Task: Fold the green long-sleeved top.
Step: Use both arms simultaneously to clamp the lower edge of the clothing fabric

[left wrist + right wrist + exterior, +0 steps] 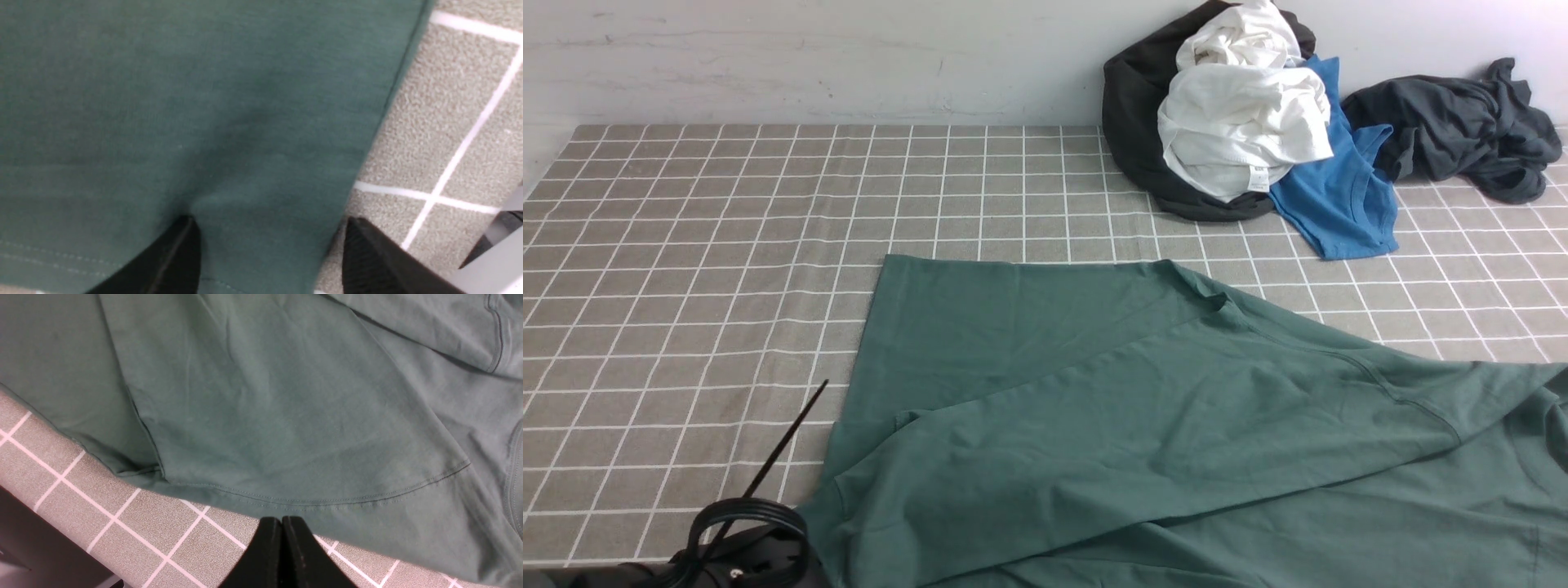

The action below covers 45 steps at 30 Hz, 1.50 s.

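Observation:
My gripper will keep the green long-sleeved top (1091, 441) skewed and bunch it up at one of its ends when I fold it, because a layer lies slantwise (1062, 376) across it.
The green long-sleeved top (1135, 408) lies spread over the near middle and right of the checked table, with one layer folded diagonally across it. In the left wrist view my left gripper (269, 220) stands open astride the top's (204, 102) side edge. One finger (175, 257) is over the cloth and the other over the bare tablecloth. In the right wrist view my right gripper (282, 518) is shut with nothing in it, its tips just short of the top's (286, 416) stitched hem. Neither gripper's jaws show in the front view.
A heap of clothes sits at the back right by the wall: a black garment (1131, 122), a white one (1241, 114), a blue t-shirt (1339, 196) and a dark grey garment (1454, 122). The grey checked tablecloth (686, 245) covers the table. Its near edge (41, 547) shows by the right gripper.

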### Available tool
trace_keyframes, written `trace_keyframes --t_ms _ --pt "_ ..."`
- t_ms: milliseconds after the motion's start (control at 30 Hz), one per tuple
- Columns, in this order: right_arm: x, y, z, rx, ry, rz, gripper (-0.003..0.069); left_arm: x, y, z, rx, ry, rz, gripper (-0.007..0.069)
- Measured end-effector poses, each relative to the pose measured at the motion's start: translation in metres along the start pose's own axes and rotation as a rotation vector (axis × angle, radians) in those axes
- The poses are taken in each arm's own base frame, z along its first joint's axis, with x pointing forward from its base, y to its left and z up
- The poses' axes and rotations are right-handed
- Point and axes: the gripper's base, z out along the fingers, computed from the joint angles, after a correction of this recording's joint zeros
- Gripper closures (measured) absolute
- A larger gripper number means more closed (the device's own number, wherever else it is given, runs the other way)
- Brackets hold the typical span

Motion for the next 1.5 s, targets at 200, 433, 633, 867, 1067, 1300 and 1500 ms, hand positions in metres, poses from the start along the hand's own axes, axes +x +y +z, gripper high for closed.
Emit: trace_keyframes --t_ms 200,433,633,867,1067,1300,1500 --pt "0.0 0.0 0.0 0.0 0.0 0.0 0.0673 -0.012 0.011 -0.005 -0.081 -0.01 -0.022 0.0282" --pt "0.0 0.0 0.0 0.0 0.0 -0.006 0.0673 -0.015 0.014 -0.006 -0.108 -0.03 -0.013 0.0456" --pt "-0.001 0.002 0.001 -0.024 0.004 -0.07 0.0673 -0.012 0.014 -0.009 -0.107 -0.018 -0.044 0.0612" --pt "-0.016 0.018 0.022 -0.231 0.062 -0.247 0.0636 0.017 0.003 -0.03 -0.091 -0.07 -0.121 0.0612" --pt "-0.025 0.031 0.051 -0.346 0.159 -0.445 0.0449 0.04 -0.005 -0.034 -0.085 -0.081 -0.127 0.0612" --pt "0.005 0.037 0.102 -0.286 0.24 -0.594 0.0197 0.041 -0.005 -0.035 -0.088 -0.091 -0.123 0.0612" --pt "0.035 0.035 0.132 -0.179 0.17 -0.631 0.0182 0.039 -0.005 -0.036 -0.092 -0.116 -0.118 0.0612"
